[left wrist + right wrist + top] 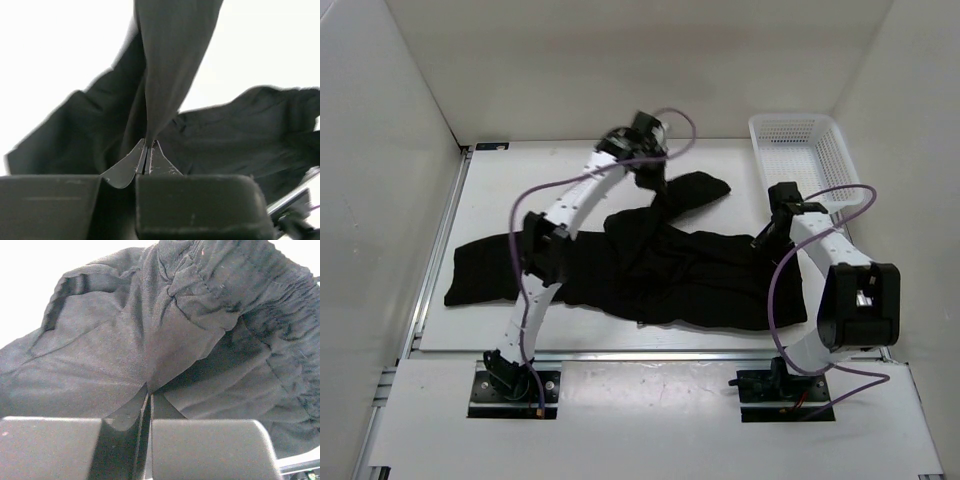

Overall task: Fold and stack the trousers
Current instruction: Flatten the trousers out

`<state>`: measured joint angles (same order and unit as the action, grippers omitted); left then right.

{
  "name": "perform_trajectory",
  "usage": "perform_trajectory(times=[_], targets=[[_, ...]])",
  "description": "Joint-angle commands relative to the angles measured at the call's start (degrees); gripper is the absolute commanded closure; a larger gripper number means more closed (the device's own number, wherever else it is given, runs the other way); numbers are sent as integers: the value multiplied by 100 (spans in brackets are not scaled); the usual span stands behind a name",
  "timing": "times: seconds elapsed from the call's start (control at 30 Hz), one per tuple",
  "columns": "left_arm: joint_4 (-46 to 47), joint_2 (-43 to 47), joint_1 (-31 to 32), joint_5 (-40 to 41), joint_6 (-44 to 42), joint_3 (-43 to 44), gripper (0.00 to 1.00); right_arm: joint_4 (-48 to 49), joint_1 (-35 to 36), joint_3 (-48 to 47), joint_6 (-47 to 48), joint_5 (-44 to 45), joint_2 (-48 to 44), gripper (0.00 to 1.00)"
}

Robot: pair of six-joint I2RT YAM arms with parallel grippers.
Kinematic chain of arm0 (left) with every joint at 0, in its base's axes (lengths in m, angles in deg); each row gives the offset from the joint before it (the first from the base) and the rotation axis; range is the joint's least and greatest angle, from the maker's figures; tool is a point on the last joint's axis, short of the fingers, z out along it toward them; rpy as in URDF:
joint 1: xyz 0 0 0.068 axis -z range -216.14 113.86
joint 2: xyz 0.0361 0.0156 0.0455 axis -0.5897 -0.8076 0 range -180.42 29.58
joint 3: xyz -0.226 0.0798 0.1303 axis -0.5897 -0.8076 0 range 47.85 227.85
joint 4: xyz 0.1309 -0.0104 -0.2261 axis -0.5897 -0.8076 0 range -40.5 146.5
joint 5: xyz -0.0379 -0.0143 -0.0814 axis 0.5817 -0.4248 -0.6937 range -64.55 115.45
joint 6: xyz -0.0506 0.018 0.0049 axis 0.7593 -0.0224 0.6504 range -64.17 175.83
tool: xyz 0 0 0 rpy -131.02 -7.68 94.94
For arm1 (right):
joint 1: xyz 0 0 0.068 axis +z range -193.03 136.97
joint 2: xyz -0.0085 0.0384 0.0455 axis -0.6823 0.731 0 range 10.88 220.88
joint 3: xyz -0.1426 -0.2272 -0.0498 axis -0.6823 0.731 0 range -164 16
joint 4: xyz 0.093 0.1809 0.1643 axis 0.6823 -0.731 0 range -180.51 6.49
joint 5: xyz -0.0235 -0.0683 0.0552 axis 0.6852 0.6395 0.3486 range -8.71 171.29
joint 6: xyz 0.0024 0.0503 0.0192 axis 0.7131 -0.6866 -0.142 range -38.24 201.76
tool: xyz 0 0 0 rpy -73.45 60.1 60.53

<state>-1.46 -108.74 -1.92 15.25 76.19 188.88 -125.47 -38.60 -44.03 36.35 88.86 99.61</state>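
Note:
The robot's right gripper has the cloth (156, 356) below the gathered waistband pinched into a heap, so it should let go while the left gripper pulls the trousers' folded leg (697, 190) out straight.
The black trousers (660, 275) lie crumpled across the white table, one leg stretching to the left and another part bunched toward the far middle. My left gripper (653, 180) reaches to the far centre and is shut on a raised fold of the cloth. In the left wrist view that fold (170, 60) rises taut from the closed tips of the left gripper (148, 144). My right gripper (767, 237) sits at the trousers' right side. In the right wrist view the right gripper (150, 390) is shut on cloth below the gathered waistband (240, 285).
A white mesh basket (800, 150) stands at the far right corner, just behind the right arm. White walls enclose the table on the left, back and right. A metal rail (432, 270) runs along the left edge.

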Motion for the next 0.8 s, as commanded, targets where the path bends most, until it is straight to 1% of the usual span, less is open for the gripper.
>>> perform_trajectory(times=[0.0,0.07,0.1,0.17,0.2,0.27,0.3,0.33,0.37,0.4,0.43,0.47,0.5,0.53,0.57,0.63,0.67,0.7,0.73,0.77], targets=[[179,1675,-950,167,188,-49,90,-225,23,106,-222,174,-566,100],[179,2141,-1258,106,249,-268,90,-295,23,158,-302,174,-681,100],[179,2299,-1503,106,310,-565,90,-296,23,210,-372,174,-795,100],[179,2748,-1707,219,363,-927,90,-349,23,273,-451,174,-901,100],[179,2888,-1891,316,416,-1320,90,-401,23,342,-504,174,-997,100],[179,3361,-2059,614,600,-1787,90,-497,23,500,-574,174,-1129,100],[179,3521,-2242,981,775,-2277,90,-550,23,632,-627,235,-1130,100],[179,3662,-2340,1185,872,-2560,86,-551,23,729,-627,236,-1225,100],[240,3924,-2454,1361,934,-2850,72,-551,23,912,-627,158,-1305,92],[241,4023,-2699,1362,935,-3123,60,-551,23,1010,-679,157,-1358,86],[241,4084,-2831,1206,935,-3569,40,-551,23,1089,-680,78,-1358,81],[241,4085,-2963,1030,935,-3730,22,-551,23,1151,-680,78,-1497,68],[241,4085,-3060,854,935,-3845,15,-612,23,1151,-680,78,-1551,60],[241,4137,-3122,626,883,-3916,12,-664,23,1151,-680,156,-1604,55],[241,4138,-3123,624,795,-3917,10,-813,23,1099,-628,235,-1735,48],[179,4138,-3123,737,733,-3795,11,-989,23,732,-627,393,-1885,48],[179,4138,-3123,738,680,-3689,18,-1051,23,573,-558,568,-2007,48],[179,3973,-3053,817,628,-3558,28,-1182,23,397,-505,674,-2061,56],[179,3840,-3053,974,627,-3391,46,-1236,23,48,-504,788,-2061,69],[179,3691,-2992,1045,627,-3033,87,-1236,23,-121,-504,911,-2061,81]])
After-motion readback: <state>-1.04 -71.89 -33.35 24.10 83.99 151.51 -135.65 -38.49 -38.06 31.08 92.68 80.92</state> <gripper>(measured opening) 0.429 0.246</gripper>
